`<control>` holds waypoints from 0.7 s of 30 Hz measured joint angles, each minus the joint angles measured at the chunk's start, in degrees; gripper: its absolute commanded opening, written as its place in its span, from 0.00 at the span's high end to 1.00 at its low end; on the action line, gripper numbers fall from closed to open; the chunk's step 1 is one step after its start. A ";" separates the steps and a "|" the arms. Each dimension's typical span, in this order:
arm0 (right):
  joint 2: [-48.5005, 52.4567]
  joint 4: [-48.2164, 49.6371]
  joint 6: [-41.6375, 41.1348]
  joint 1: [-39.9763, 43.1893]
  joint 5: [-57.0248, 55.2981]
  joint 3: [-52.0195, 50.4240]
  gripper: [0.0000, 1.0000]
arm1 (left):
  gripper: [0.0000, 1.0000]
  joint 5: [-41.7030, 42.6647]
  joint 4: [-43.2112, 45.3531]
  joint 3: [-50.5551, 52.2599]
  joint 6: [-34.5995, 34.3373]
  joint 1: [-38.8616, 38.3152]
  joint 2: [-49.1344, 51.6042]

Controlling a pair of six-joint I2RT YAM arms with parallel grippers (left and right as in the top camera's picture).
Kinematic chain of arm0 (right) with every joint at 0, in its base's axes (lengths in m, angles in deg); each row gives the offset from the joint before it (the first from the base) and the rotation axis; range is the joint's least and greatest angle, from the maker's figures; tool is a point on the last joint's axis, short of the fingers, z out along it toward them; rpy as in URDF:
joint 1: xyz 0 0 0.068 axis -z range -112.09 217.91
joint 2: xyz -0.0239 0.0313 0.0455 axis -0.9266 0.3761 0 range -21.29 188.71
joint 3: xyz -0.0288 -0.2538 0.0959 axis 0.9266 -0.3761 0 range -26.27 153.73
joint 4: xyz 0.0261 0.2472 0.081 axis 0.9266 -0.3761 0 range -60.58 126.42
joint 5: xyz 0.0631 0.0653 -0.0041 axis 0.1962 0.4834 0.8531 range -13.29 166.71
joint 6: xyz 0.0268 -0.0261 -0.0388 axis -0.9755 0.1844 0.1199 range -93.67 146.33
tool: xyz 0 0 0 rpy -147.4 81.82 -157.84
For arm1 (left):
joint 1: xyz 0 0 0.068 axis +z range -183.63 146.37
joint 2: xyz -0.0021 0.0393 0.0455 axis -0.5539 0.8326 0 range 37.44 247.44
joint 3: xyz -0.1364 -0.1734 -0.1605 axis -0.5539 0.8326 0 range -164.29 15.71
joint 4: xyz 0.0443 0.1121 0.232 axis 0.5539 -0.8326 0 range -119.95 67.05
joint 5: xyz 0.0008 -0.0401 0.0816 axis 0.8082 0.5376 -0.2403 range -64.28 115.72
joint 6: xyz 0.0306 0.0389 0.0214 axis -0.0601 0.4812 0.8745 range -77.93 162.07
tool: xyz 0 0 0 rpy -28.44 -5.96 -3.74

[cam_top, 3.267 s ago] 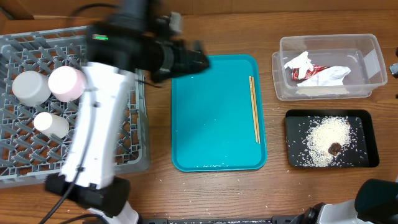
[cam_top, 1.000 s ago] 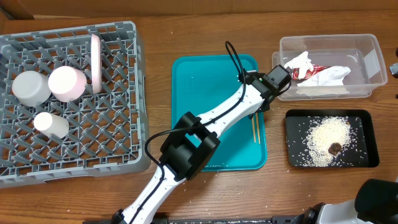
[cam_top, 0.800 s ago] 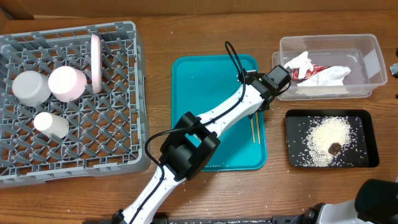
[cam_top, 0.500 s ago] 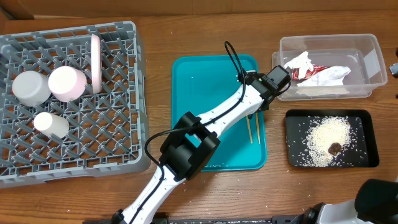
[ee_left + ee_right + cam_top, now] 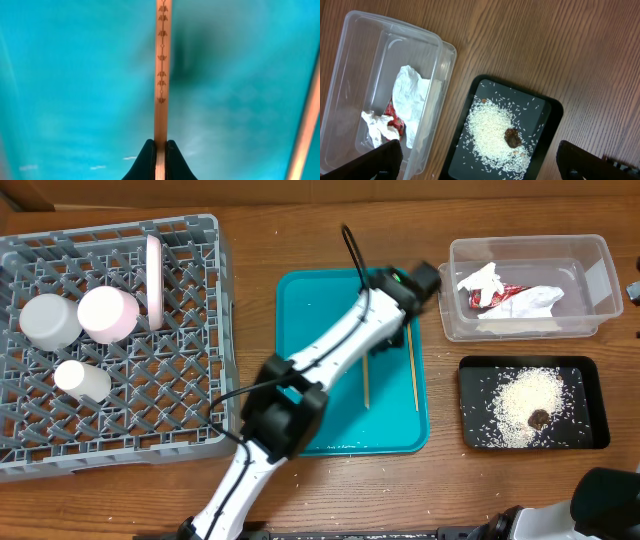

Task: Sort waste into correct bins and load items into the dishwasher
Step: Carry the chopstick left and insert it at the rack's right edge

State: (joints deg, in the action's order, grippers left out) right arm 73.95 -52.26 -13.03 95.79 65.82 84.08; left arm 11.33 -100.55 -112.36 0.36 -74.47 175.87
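The held chopstick (image 5: pixel 366 385) runs parallel to the grey crate's free strip (image 5: pixel 212 330) beside the pink plate, so my left gripper should keep going to that strip of the crate and let go there.
My left gripper (image 5: pixel 160 147) is shut on the middle of a patterned wooden chopstick (image 5: pixel 161 75) above the teal tray (image 5: pixel 320 360). From overhead the held chopstick (image 5: pixel 366 380) points toward the tray's front. A second chopstick (image 5: pixel 413 370) lies along the right rim. The grey dishwasher crate (image 5: pixel 225 330) holds an upright pink plate (image 5: pixel 153 265), a pink bowl (image 5: pixel 107 313), a grey-green bowl (image 5: pixel 48 320) and a white cup (image 5: pixel 82 380). The clear tub (image 5: pixel 600 255) holds the napkin (image 5: pixel 482 280) and red wrapper (image 5: pixel 497 296). Rice (image 5: pixel 525 405) and a brown scrap (image 5: pixel 539 419) lie in the black tray (image 5: pixel 580 375). My right gripper (image 5: pixel 480 167) stands open above that tray.
The left arm (image 5: pixel 320 370) stretches diagonally from the table's front edge across the teal tray. The crate fills the left side and both bins stand at the right. Bare wooden table (image 5: pixel 250 490) shows along the front.
The left gripper shut on one of the two chopsticks at the tray's right rim and carried it left toward the tray's middle. The other chopstick stayed put. The right gripper has not moved.
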 measured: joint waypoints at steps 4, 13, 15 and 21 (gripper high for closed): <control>0.00 0.00 0.02 0.00 -0.02 0.00 0.00 | 0.96 -3.13 -4.48 -2.12 6.27 5.16 -6.08; 0.00 -0.02 0.00 0.00 -0.02 0.00 0.00 | 0.96 -5.81 -10.71 -3.26 13.88 21.59 -11.02; 0.00 -0.02 0.02 0.00 0.00 0.00 0.00 | 0.96 -5.79 -10.16 -3.26 15.12 25.29 -11.02; 0.00 0.00 0.02 0.00 -0.02 0.00 0.00 | 0.96 -4.33 -6.29 -3.26 23.30 33.42 -11.02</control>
State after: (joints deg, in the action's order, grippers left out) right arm 73.95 -52.26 -13.00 95.79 65.80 84.08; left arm 7.00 -106.84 -115.62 23.66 -41.05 164.86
